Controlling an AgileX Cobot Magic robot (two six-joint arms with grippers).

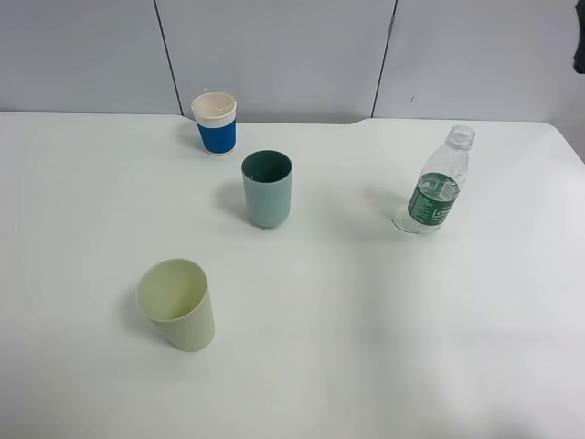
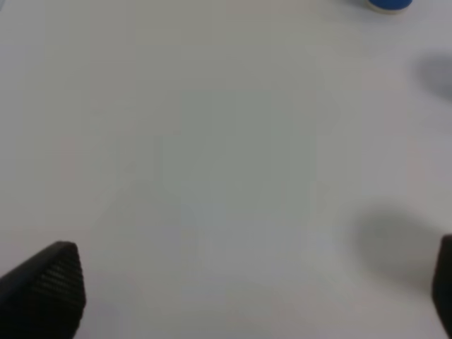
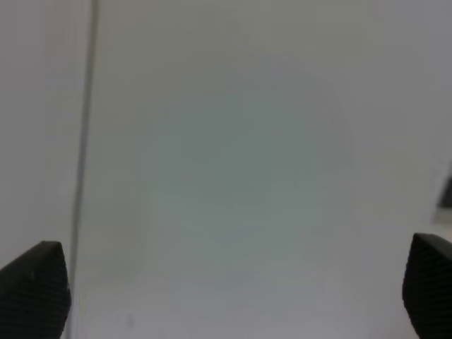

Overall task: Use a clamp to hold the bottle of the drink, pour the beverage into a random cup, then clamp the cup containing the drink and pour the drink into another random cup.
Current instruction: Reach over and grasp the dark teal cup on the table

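The bottle is far below my right gripper, which faces the grey wall panels. Next, I lower the gripper and tip it down toward the bare table beside the bottle.
The bottle of the drink, clear with a green label and no cap, stands upright at the right of the white table. Whether it holds the beverage is hard to tell. The teal cup stands upright near the middle, its inside too dark to judge. The pale yellow-green cup stands at the front left. Only the tip of my right gripper appears in the exterior high view, at the upper right edge. My left gripper is open over bare table. My right gripper is open too, with nothing between its fingers.
A white cup with a blue sleeve stands at the back, behind the teal cup; its base just shows in the left wrist view. Grey wall panels rise behind the table. A dark shape hangs at the upper right edge.
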